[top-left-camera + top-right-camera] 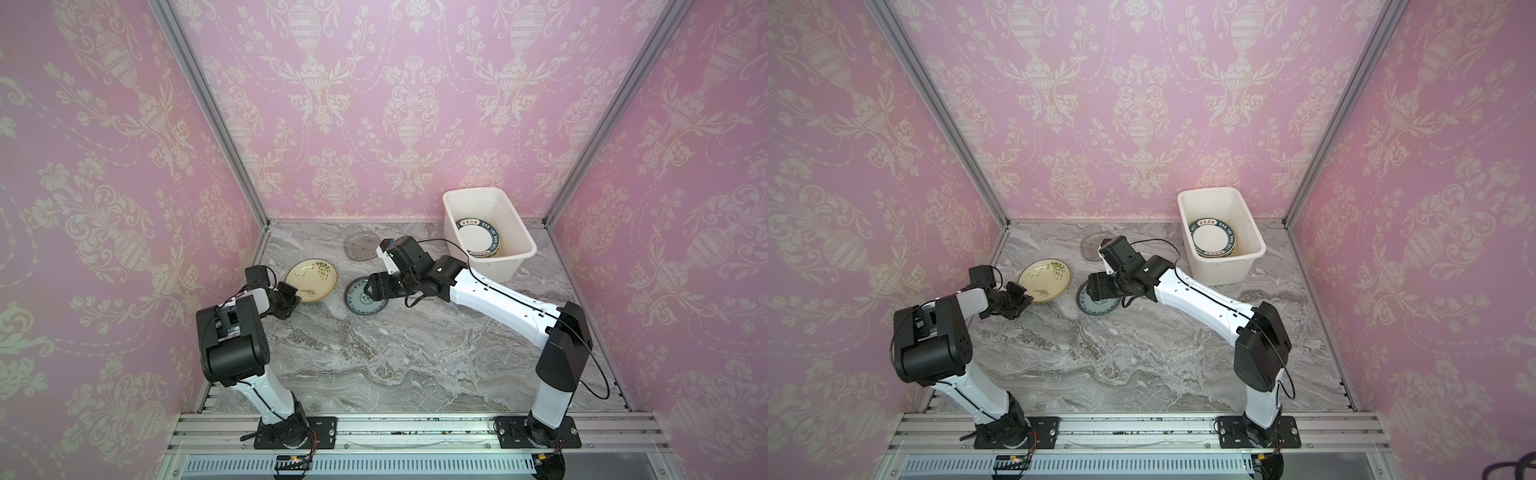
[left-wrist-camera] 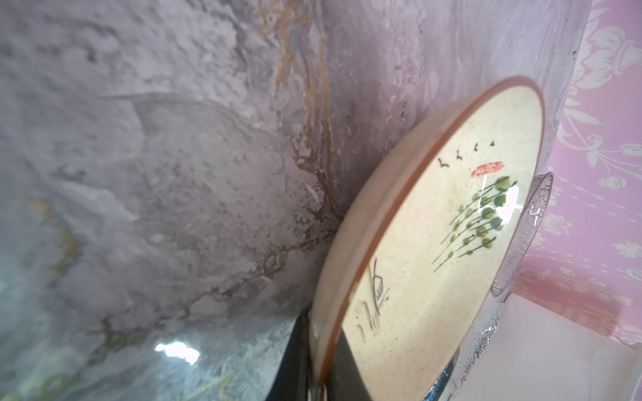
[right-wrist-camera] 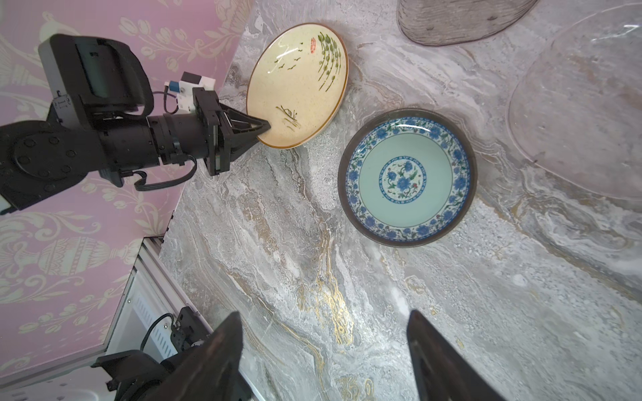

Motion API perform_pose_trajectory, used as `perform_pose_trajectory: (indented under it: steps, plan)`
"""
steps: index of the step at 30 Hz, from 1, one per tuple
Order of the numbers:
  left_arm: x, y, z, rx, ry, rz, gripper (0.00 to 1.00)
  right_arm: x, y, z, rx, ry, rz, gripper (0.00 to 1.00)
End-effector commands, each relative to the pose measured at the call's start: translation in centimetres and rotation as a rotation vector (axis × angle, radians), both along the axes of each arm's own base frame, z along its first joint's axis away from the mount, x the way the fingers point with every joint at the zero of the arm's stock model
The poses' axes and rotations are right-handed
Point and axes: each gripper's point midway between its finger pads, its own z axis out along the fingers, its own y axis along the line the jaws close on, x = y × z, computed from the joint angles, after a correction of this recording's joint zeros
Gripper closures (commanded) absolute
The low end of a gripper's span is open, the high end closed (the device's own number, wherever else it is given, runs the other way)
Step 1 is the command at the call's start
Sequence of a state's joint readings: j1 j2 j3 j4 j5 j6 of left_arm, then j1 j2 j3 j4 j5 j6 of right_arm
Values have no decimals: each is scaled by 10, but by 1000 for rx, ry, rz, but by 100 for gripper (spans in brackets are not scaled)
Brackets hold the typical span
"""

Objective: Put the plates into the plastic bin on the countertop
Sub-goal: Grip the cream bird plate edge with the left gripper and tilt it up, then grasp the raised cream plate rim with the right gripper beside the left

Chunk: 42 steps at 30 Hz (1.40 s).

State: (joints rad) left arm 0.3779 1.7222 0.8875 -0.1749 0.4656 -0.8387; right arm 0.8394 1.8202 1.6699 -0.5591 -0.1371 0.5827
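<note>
My left gripper is lifting the plate across and should keep on until my open right gripper (image 1: 373, 289) closes on the cream plate's far rim (image 1: 335, 274), which is free for it.
A cream plate with a green sprig (image 1: 312, 279) (image 1: 1045, 279) (image 3: 298, 80) lies at the left of the countertop (image 1: 374, 357). My left gripper (image 1: 293, 296) (image 1: 1025, 300) (image 3: 264, 127) is shut on its near rim; in the left wrist view the rim (image 2: 351, 264) runs between the two dark fingers. A teal patterned plate (image 1: 362, 306) (image 3: 406, 178) lies flat beside it. My right gripper (image 1: 368, 287) (image 3: 324, 312) hangs open over that plate's near side, holding nothing. The white plastic bin (image 1: 494, 266) (image 1: 1225, 266) at the back right holds white dark-rimmed plates (image 1: 478, 241).
A smoky glass plate (image 1: 360, 247) (image 3: 462, 21) and a clear glass plate (image 3: 583, 104) lie near the back wall, behind the right wrist. Pink patterned walls close in three sides. An aluminium rail (image 1: 374, 428) with both arm bases runs along the front.
</note>
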Motion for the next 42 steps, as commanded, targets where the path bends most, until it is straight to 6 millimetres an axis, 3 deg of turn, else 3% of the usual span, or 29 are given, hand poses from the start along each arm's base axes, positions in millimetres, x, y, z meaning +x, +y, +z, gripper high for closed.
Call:
perform_pose_trajectory:
  steps: [1, 11, 22, 27, 32, 38, 42]
  plan:
    - [-25, -5, -5, -11, 57, 30, 98, 0, -9, 14, 38, 1, -54, 25]
    - [-24, -10, 39, -41, -87, 87, 100, 3, -17, 21, 120, 36, -101, 25]
    - [-26, -23, 110, -78, -248, 121, 100, 19, -30, 42, 233, 71, -139, 26]
    - [-38, -60, 142, -67, -265, 7, 100, 30, -42, 56, 284, 67, -164, 27]
    - [-52, -118, 171, -68, -301, -118, 100, 36, -52, 61, 335, 71, -178, 27]
    - [-67, -168, 198, -82, -331, -236, 100, 35, -62, 46, 349, 110, -211, 27]
    - [-77, -187, 210, -71, -350, -285, 100, 29, -65, 40, 354, 130, -219, 28]
